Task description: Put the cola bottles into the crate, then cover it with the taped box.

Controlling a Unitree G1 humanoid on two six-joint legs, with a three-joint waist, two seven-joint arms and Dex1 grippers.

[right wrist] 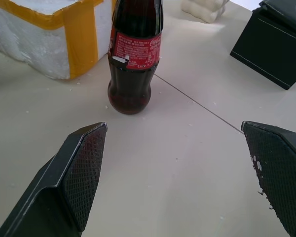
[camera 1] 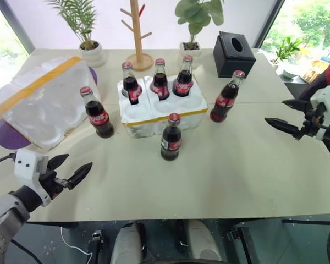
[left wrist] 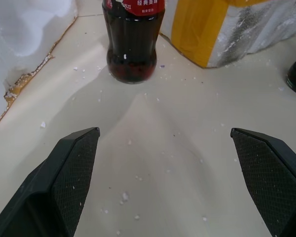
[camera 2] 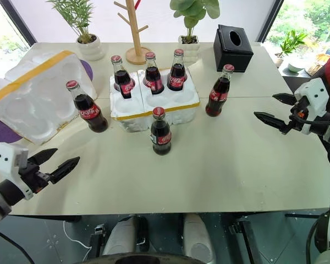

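Note:
The cola bottle [camera 1: 99,116] should sink only to its red label when I lower it into the crate, since the back bottles' labels [camera 1: 160,87] stay clear of their wells.
The white crate [camera 1: 154,118] with a yellow tape band sits mid-table. Three cola bottles [camera 1: 160,78] stand in its back wells. Three more stand on the table: one left of the crate [camera 1: 97,113], one in front of it [camera 1: 171,137], one to its right [camera 1: 226,96]. The taped box [camera 1: 41,99] lies tilted at the far left, hollow side showing. My left gripper [camera 1: 77,164] is open near the front left edge, pointing at the left bottle [left wrist: 133,44]. On the right my right gripper [camera 1: 275,111] is open, facing the right bottle [right wrist: 134,59].
A black tissue box [camera 1: 234,53], a wooden peg stand [camera 1: 136,33] and two potted plants [camera 1: 88,44] line the back of the table. A purple disc [camera 1: 5,135] lies under the taped box. Bare tabletop stretches between the bottles and the front edge.

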